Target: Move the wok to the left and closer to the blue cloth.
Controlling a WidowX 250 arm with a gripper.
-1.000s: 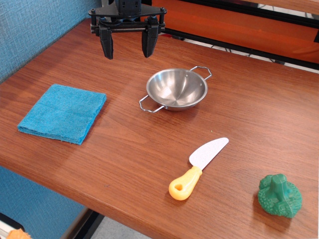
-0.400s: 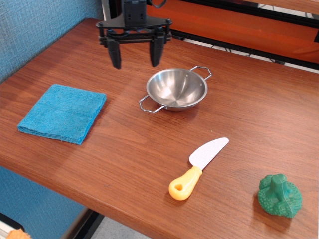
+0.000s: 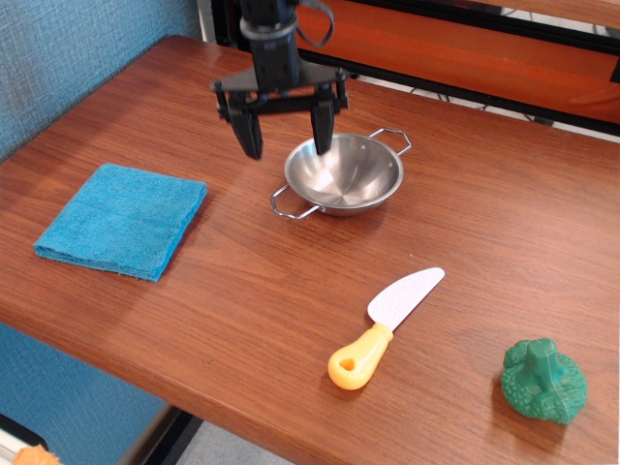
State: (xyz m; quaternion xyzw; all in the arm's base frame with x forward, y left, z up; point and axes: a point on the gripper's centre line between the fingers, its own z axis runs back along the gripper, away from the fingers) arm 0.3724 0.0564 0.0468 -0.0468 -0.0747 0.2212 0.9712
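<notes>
My gripper should expect the wok [image 3: 344, 174] to tip toward it when I set the wok down by its rim, since rounded sides [image 3: 372, 202] flare up from a small base.
The wok [image 3: 349, 177] is a shiny steel bowl with two wire loop handles, sitting upright mid-table. The blue cloth [image 3: 123, 219] lies flat and folded at the left, well apart from the wok. My gripper [image 3: 288, 138] is open and empty, hanging just above the wok's left rim. Its right finger [image 3: 323, 129] is over the inside of the bowl and its left finger [image 3: 251, 136] is outside the rim, above bare table.
A toy knife [image 3: 385, 325] with a yellow handle lies in front of the wok. A green toy broccoli [image 3: 543, 381] sits at the front right. The table's front edge [image 3: 145, 383] runs along the bottom left. A blue wall stands at the left.
My gripper has moved right and down, from behind and left of the wok to straddling its left rim. It stays open. The wok and cloth have not moved.
</notes>
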